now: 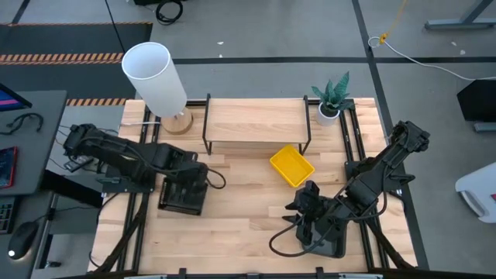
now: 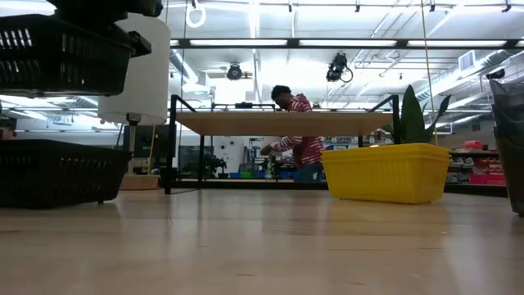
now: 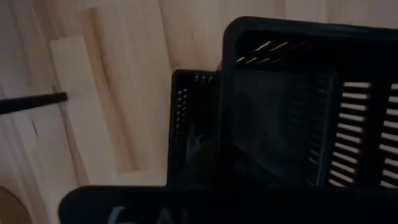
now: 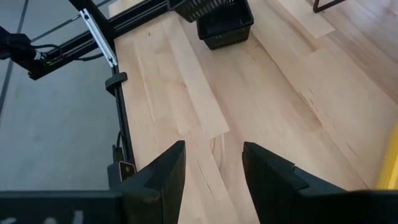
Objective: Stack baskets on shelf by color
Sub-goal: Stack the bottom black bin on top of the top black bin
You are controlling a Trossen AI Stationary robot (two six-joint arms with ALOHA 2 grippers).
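Note:
The held black basket [image 2: 59,62] is level above the second black basket [image 2: 64,174]. My left gripper should go on lowering it until it sits inside, then let go.
My left gripper [image 1: 183,175] is shut on a black mesh basket [image 2: 57,53], lifted a little above a second black basket [image 2: 56,172] that rests on the table at the left. A yellow basket [image 1: 292,166] sits on the table just in front of the shelf [image 1: 256,120], a low wooden plank on black legs at the far middle. My right gripper [image 4: 213,165] stands open above bare table at the near right, with nothing between its fingers. My left gripper comes at the black basket from above, pointing down, at its rim [image 3: 231,74]. Its own dark body hides the place of contact, so the kind of hold does not show. The basket hangs clear, about level, straight over the other black basket [image 3: 189,118].
A white lamp [image 1: 155,77] on a wooden foot stands at the far left beside the shelf, and a potted plant [image 1: 332,101] at the far right. Black rails run along both table sides. A person [image 2: 295,135] is in the room beyond the shelf.

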